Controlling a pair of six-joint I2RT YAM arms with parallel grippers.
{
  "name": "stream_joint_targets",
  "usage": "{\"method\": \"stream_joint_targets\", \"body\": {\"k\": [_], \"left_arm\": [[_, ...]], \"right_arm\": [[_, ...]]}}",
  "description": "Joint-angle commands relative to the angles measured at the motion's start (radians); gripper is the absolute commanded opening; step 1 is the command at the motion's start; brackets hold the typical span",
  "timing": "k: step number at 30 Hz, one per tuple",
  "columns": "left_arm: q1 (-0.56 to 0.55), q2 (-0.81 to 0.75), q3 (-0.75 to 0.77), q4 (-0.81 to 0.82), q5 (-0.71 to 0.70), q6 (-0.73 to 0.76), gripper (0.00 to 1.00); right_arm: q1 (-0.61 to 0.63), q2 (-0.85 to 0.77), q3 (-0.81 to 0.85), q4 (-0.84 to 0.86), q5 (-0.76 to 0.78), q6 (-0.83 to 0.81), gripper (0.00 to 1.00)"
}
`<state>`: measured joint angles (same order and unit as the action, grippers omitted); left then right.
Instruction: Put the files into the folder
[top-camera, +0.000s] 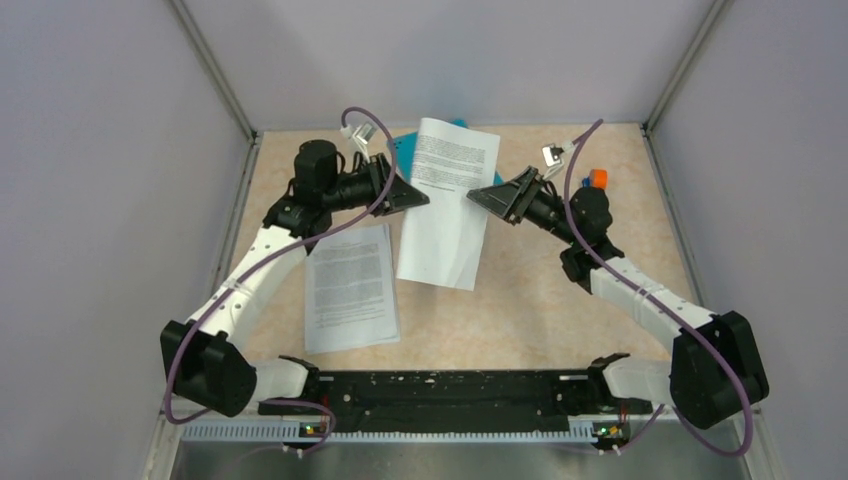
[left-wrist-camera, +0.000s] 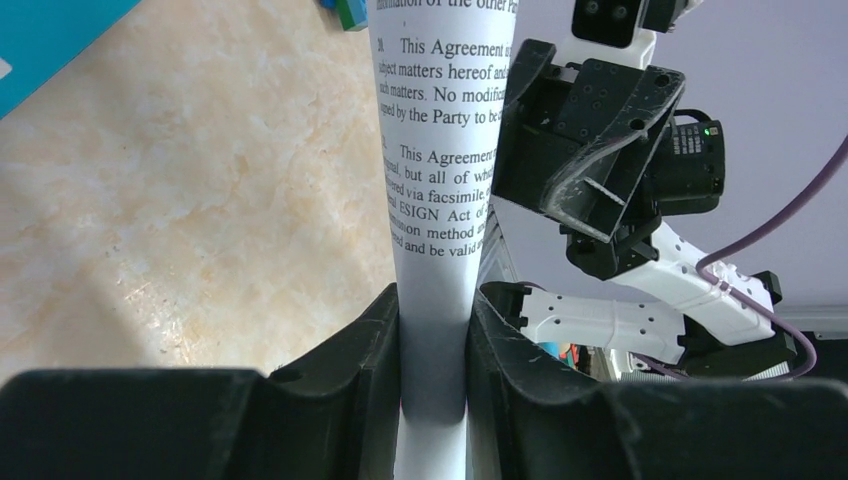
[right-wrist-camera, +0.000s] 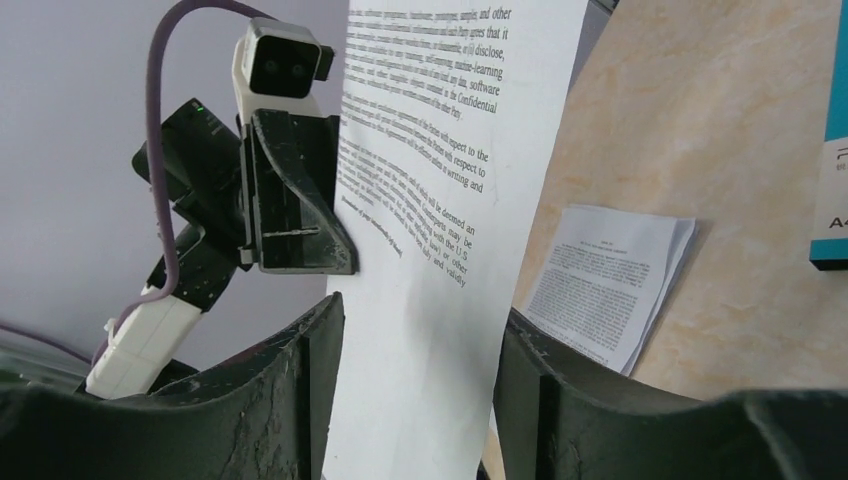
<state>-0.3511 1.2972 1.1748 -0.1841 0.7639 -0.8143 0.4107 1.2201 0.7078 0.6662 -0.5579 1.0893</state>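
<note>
The sheet hangs in front of the shut folder (top-camera: 404, 152), so next my right gripper takes the sheet's free edge and lays it on the other files (top-camera: 350, 292) first.
One of the files, a white printed sheet (top-camera: 447, 200), hangs above the table between both arms. My left gripper (left-wrist-camera: 433, 320) is shut on its left edge, and the paper (left-wrist-camera: 440, 150) bows between the pads. My right gripper (right-wrist-camera: 420, 340) straddles the opposite edge of the sheet (right-wrist-camera: 440, 250); its jaws stand apart and do not pinch the paper. More files (top-camera: 350, 285) lie flat on the table below the left arm. The teal folder (top-camera: 405, 150) lies shut at the back, mostly hidden behind the lifted sheet.
A small orange-and-blue block stack (top-camera: 598, 178) stands behind the right arm at the back right. Grey walls with metal rails close in the tabletop (top-camera: 560, 310) on three sides. The folder's edge (right-wrist-camera: 830, 180) shows at the right of the right wrist view.
</note>
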Motion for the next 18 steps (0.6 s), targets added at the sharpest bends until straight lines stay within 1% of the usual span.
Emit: {"method": "stream_joint_targets", "body": {"k": [1,5,7,10,11,12,13,14,15,16,18], "left_arm": [[0.017,-0.032,-0.02,0.045,0.027,0.001,0.32],[0.019,-0.033,-0.036,0.047,0.026,0.004,0.32],[0.021,-0.039,-0.048,0.052,0.026,0.003,0.32],[0.03,-0.046,-0.058,0.036,0.015,0.017,0.32],[0.034,-0.05,-0.054,0.012,-0.004,0.036,0.33],[0.036,-0.054,-0.044,-0.035,-0.035,0.066,0.36],[0.037,-0.059,-0.029,-0.094,-0.087,0.11,0.39],[0.038,-0.065,-0.009,-0.173,-0.171,0.157,0.48],[0.038,-0.078,0.011,-0.261,-0.28,0.197,0.57],[0.038,-0.096,0.023,-0.359,-0.428,0.225,0.66],[0.041,-0.148,0.023,-0.449,-0.713,0.229,0.79]], "right_arm": [[0.029,0.008,0.035,0.086,0.004,0.015,0.52],[0.072,0.041,0.078,0.059,0.002,-0.005,0.47],[0.088,0.054,0.093,0.04,0.008,-0.024,0.41],[0.092,0.072,0.101,0.019,0.015,-0.033,0.26],[0.092,0.073,0.106,-0.002,0.022,-0.046,0.19],[0.092,0.077,0.117,-0.035,0.035,-0.062,0.11],[0.094,0.082,0.132,-0.075,0.044,-0.081,0.02],[0.098,0.091,0.152,-0.124,0.058,-0.103,0.0],[0.104,0.105,0.174,-0.173,0.075,-0.124,0.0],[0.113,0.123,0.201,-0.215,0.103,-0.142,0.0],[0.148,0.174,0.261,-0.281,0.152,-0.172,0.0]]}}
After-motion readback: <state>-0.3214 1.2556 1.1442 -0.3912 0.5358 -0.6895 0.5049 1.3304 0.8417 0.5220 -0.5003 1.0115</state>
